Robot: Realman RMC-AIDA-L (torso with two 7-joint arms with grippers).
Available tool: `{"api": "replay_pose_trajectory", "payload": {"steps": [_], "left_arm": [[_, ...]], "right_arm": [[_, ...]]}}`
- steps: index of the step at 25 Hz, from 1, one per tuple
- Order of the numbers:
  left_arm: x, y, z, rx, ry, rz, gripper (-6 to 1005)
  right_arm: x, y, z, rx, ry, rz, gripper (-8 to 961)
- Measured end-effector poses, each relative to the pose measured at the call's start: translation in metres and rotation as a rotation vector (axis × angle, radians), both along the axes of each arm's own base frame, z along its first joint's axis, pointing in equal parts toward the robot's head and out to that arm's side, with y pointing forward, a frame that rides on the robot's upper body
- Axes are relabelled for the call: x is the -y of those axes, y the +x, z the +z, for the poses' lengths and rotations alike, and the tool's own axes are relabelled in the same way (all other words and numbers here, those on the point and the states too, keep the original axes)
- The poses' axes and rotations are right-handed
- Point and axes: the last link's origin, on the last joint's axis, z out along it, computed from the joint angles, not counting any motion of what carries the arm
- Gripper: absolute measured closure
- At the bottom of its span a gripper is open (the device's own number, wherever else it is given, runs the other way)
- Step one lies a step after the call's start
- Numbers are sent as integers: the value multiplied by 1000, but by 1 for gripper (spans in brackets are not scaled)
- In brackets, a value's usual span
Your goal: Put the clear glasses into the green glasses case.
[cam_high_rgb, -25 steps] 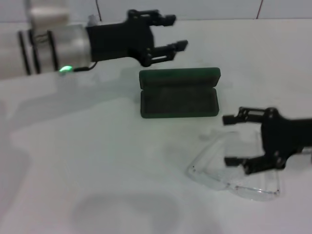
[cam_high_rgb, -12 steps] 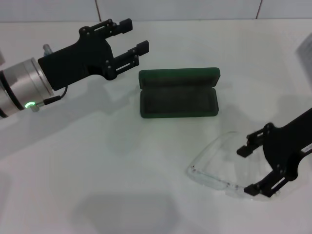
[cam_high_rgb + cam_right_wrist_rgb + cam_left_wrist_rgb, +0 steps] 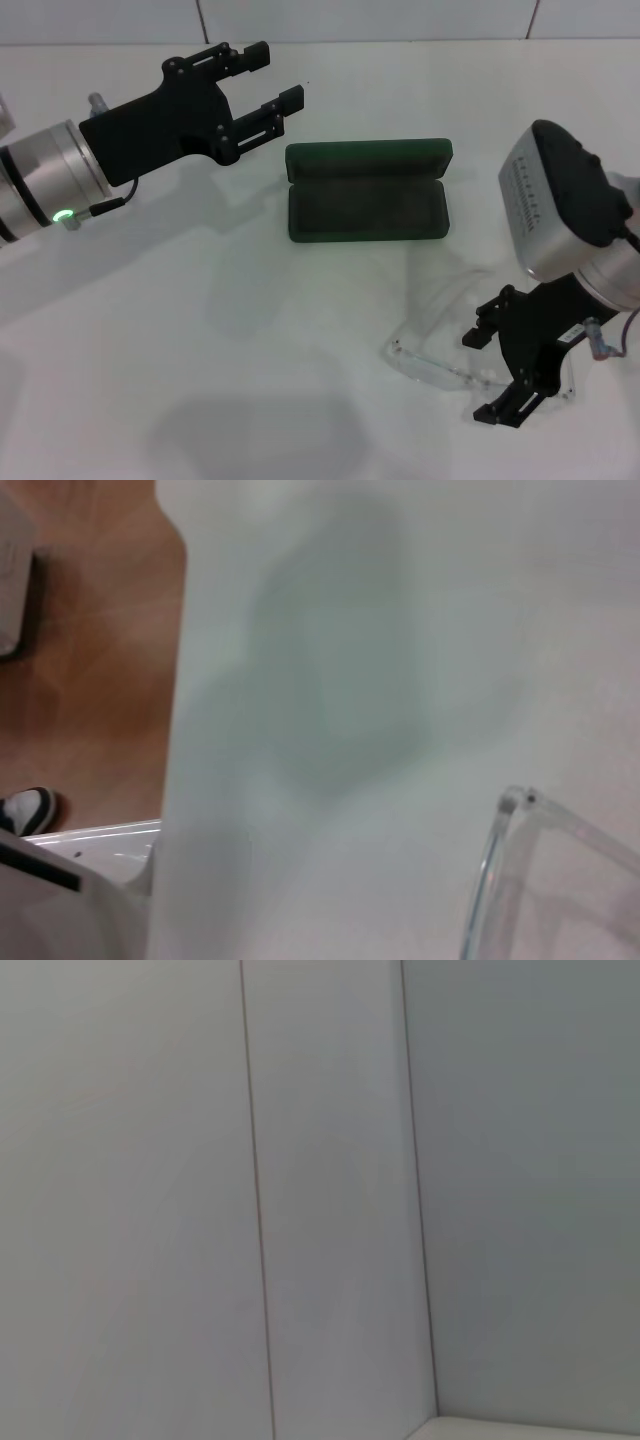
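Observation:
Next, my right gripper raises the frame [image 3: 487, 382] so my left gripper can fold the arms, because the clear glasses' arms [image 3: 428, 302] stand open, too big for the case.
The green glasses case [image 3: 366, 190] lies open in the middle of the white table, its lid tipped back and its dark lining empty. The clear glasses [image 3: 440, 345] lie on the table at the front right of the case; their hinge corner [image 3: 515, 805] shows in the right wrist view. My right gripper [image 3: 486, 374] stands open over the right part of the glasses, fingers pointing down and left, one on each side of the frame. My left gripper [image 3: 275, 74] hangs open above the table, just left of the case's back edge.
The white table [image 3: 200, 330] stretches wide to the left and front of the case. A tiled wall [image 3: 300, 1200] rises behind it. In the right wrist view the table's edge [image 3: 175, 730] drops to a brown floor [image 3: 90, 660] with a shoe [image 3: 25, 810] on it.
The right arm has turned and dropped lower, its wrist now in view, and the gripper slid left along the glasses. The left arm swung left a second ago and has held still since.

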Motion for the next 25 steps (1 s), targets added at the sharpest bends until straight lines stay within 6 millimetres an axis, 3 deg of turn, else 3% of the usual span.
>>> {"api": "replay_pose_trajectory", "payload": {"steps": [4,14,20,22,25], "left_arm": [[-1,0,-1,-3,2,5,384],[-2,0,0,-6,2,3,386],[-1,0,0,-6,2,4,387],[-1,-1,0,-7,3,4,387],[0,-3,1,-5,4,9,388]], "right_arm": [[2,-2,-7,-2,-4,14,85],[8,-4,-18,18,-32,44,222],[6,-4,-17,16,-22,41,449],[6,-4,-17,22,-19,39,687],[4,-4,-12,27,-10,30,747]]}}
